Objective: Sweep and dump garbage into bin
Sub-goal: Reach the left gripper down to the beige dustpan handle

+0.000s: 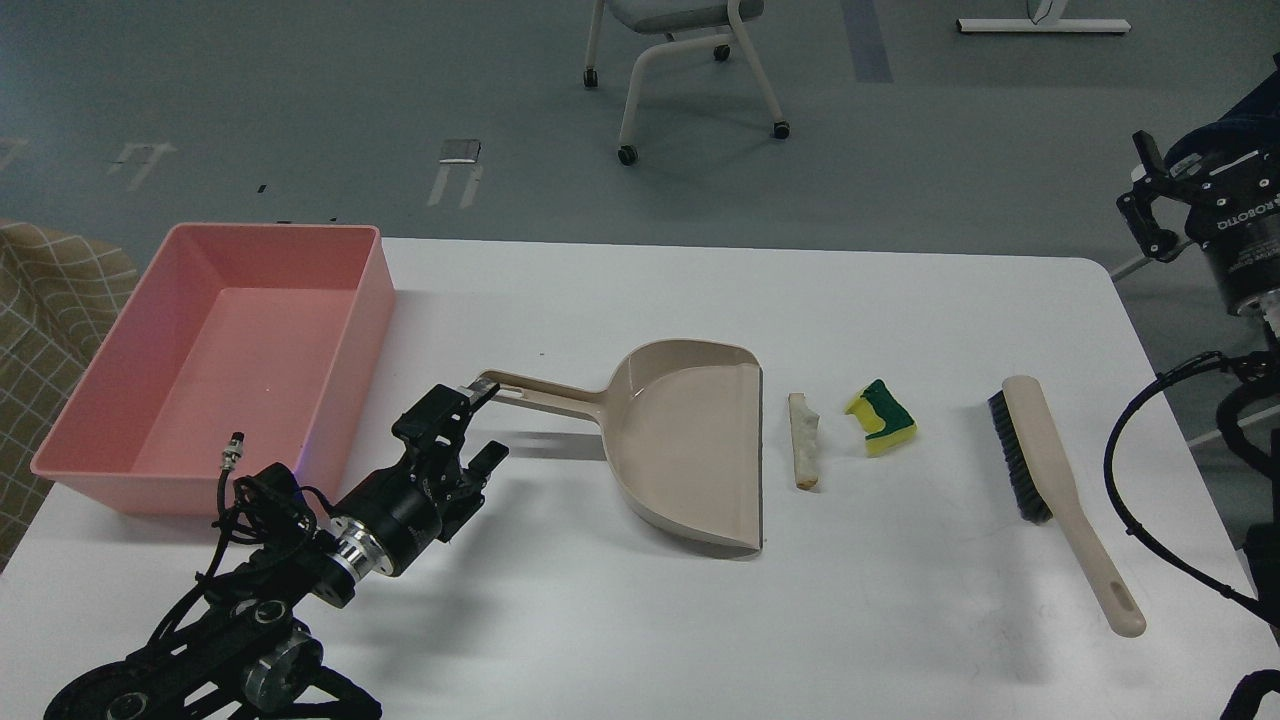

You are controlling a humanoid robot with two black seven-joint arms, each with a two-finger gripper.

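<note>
I expect the bread slice and sponge to ride together inside the beige dustpan [690, 438] when I carry it, because the dustpan's wide bottom has a raised curved side [626, 386].
The garbage lies on the white table: a thin bread slice [803, 440] right in front of the dustpan's mouth, and a yellow-and-green sponge [880, 418] a little right of it. The beige dustpan [690, 440] lies flat, its handle [540, 392] pointing left. The pink bin [230, 370] stands empty at the table's left end. A beige brush [1040, 460] with black bristles lies at the right. My left gripper [482, 425] is open, low over the table at the tip of the dustpan handle, holding nothing. My right gripper [1150, 195] is raised at the right edge, partly cut off.
The table's right edge [1150, 350] runs close to the brush. A checked cloth [40, 300] lies left of the bin. A wheeled chair [680, 60] stands on the floor behind the table. A dark denim cloth [1235, 115] hangs behind my right arm.
</note>
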